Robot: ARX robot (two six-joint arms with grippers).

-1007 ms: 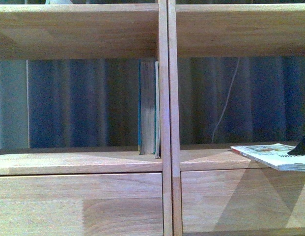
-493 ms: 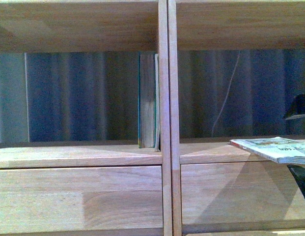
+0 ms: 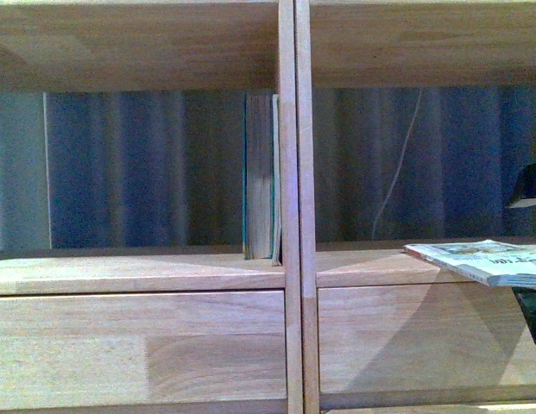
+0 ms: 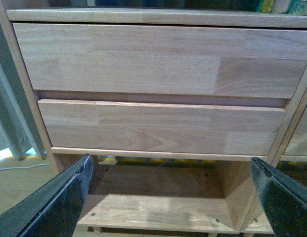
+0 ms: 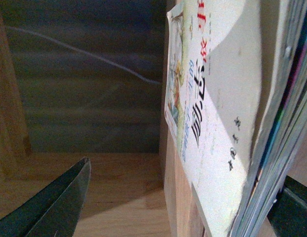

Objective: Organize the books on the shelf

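Note:
I expect the paperback (image 3: 485, 260) to stay together as one piece when I lift it with my right gripper, because its pages (image 5: 296, 63) are bound between its covers.
The teal book (image 3: 261, 177) with tan page edges stands upright in the left cubby, against the shelf's central divider (image 3: 295, 207). The thin paperback (image 3: 479, 261) lies flat on the right cubby's board and overhangs its front edge. My right gripper (image 3: 532, 250) is open at the frame's right edge, one finger above the paperback and one below, both apart from it. In the right wrist view the paperback's pale cover (image 5: 217, 98) lies between the spread fingers of the right gripper (image 5: 188, 180). My left gripper (image 4: 170, 168) is open and empty, low before the drawer fronts (image 4: 158, 126).
Dark curtain folds and a thin white cable (image 3: 397, 181) show behind the open-backed shelf. The lower open compartment (image 4: 153, 207) lies under the two drawers. A grey curtain (image 4: 10, 123) hangs left of the shelf.
My right gripper, already open, has moved up: the upper finger rose off the paperback and the lower one now shows close beneath it. The paperback stays on the board. The whole view has shifted up slightly.

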